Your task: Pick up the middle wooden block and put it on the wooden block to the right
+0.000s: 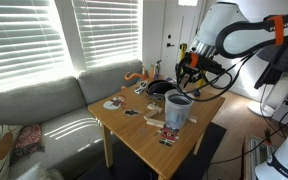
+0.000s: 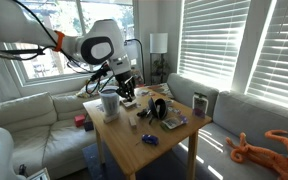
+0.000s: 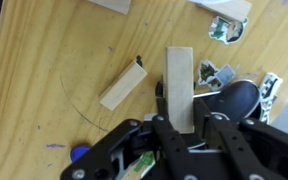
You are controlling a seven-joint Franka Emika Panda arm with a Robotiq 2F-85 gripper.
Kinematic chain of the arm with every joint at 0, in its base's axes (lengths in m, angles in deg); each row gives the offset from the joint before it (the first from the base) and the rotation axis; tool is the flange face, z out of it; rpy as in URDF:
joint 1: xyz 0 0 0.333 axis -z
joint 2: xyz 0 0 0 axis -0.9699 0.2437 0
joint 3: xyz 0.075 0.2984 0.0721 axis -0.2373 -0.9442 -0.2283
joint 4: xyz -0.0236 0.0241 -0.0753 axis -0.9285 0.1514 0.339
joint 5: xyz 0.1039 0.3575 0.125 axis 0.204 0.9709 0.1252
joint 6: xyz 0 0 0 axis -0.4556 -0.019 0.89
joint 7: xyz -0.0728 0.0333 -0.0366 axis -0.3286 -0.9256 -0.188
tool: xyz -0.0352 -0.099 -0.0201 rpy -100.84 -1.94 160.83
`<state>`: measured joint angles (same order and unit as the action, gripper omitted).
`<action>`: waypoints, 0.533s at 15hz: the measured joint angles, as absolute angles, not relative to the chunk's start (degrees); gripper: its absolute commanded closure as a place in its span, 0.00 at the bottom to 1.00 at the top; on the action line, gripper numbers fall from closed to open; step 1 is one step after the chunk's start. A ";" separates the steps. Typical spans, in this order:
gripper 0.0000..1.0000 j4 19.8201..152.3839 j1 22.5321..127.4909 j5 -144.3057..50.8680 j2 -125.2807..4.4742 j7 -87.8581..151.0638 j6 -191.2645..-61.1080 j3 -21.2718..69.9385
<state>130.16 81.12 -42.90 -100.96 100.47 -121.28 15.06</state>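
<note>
The held block (image 3: 180, 88) is hanging by the black bowl and is crooked to the slanted block. My gripper should turn and move over the slanted block (image 3: 122, 86) before it goes down.
In the wrist view my gripper (image 3: 180, 122) is shut on a long pale wooden block (image 3: 179, 80), which sticks out between the fingers and hangs above the table. A second wooden block (image 3: 123, 84) lies slanted on the table just to its left. Part of a third block (image 3: 114, 5) shows at the top edge. In both exterior views my gripper (image 1: 189, 70) (image 2: 124, 82) hovers above the far part of the wooden table (image 1: 134, 135), beside a grey cup (image 1: 177, 108). The held block is too small to make out there.
A black bowl-like object (image 3: 234, 100), small wooden blocks (image 3: 226, 28) and several small items lie scattered on the table (image 2: 164, 150). A grey cup (image 2: 110, 103) stands near the gripper. Sofas stand beside the table, with window blinds behind them. An orange toy octopus (image 2: 259, 148) lies on one sofa.
</note>
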 measured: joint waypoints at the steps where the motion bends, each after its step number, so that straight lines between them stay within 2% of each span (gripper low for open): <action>1: 0.93 130.14 81.36 -42.90 -101.92 101.20 -121.65 15.07; 8: 0.93 132.24 86.41 -43.67 -105.07 111.54 -127.07 15.58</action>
<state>132.24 86.41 -43.67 -105.07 111.54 -127.07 15.58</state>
